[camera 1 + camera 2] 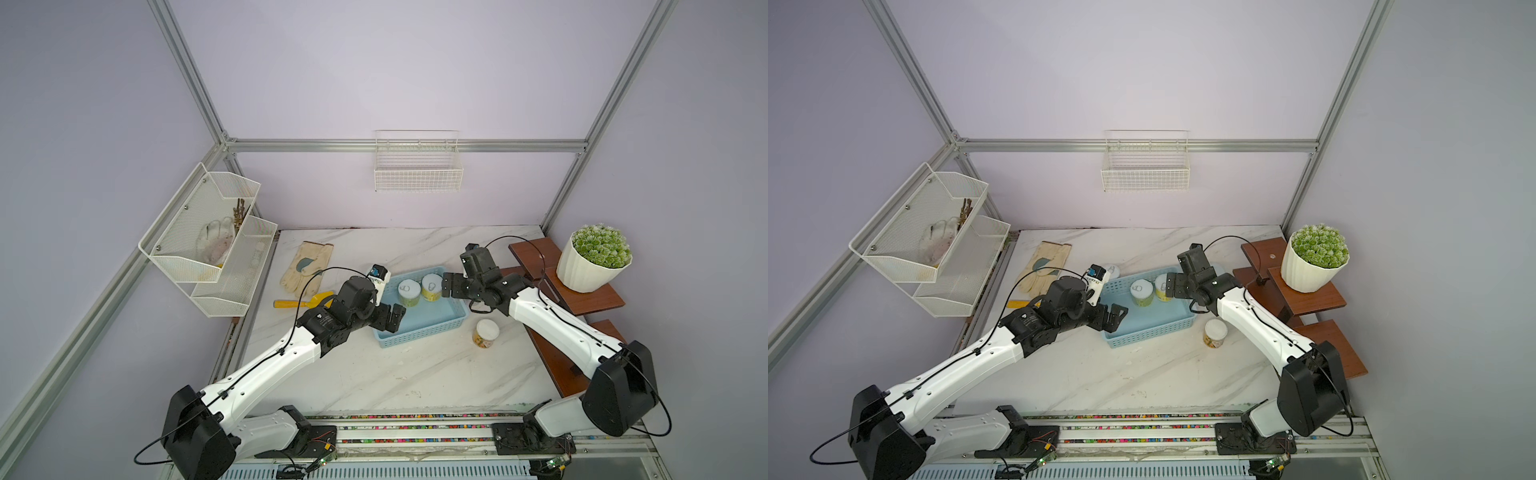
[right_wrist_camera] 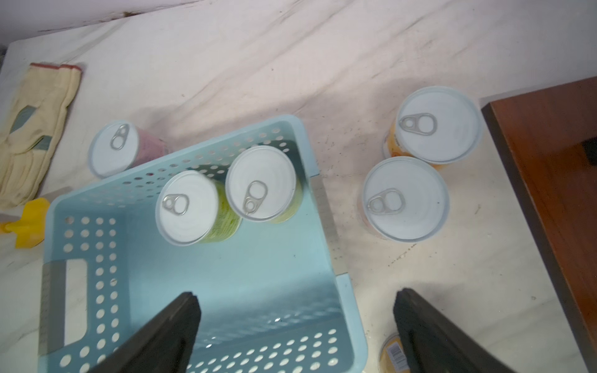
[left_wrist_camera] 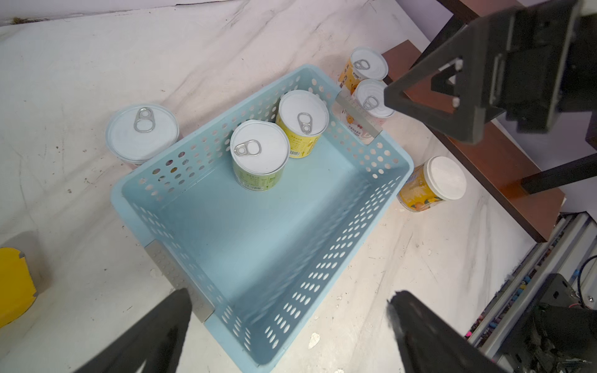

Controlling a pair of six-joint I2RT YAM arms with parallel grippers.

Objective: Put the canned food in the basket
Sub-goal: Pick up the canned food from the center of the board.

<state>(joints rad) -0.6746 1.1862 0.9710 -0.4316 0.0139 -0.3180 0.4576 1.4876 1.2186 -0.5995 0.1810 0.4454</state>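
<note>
I should keep moving my right gripper over until its fingers straddle the lid [image 2: 405, 199], since the pink can to the right of the basket stands clear of the basket's rim with finger room.
The light-blue basket [image 1: 415, 338] [image 1: 1150, 334] [image 3: 258, 232] [image 2: 242, 274] holds two upright cans, one green [image 1: 409, 293] [image 3: 260, 155] [image 2: 190, 206] and one yellow [image 1: 431, 286] [image 3: 303, 121] [image 2: 260, 182]. A pink can [image 3: 142, 132] [image 2: 111, 148] stands outside its far left. A pink can and an orange can [image 2: 437, 124] [image 2: 403, 198] stand beyond its right end, under my right arm. A white-lidded orange can [image 1: 486, 332] [image 3: 433, 184] stands at the front right. My left gripper [image 1: 390, 318] [image 3: 290, 297] hangs open and holds nothing over the basket's near-left corner. My right gripper [image 1: 445, 286] [image 2: 297, 295] is open and holds nothing astride the right rim.
A cream glove [image 1: 307, 266] and a yellow trowel [image 1: 299, 301] lie left of the basket. A brown stepped wooden stand [image 1: 582, 299] with a potted plant [image 1: 594, 257] fills the right side. A white wire basket [image 1: 417, 172] hangs on the back wall and a mesh rack [image 1: 208, 237] on the left.
</note>
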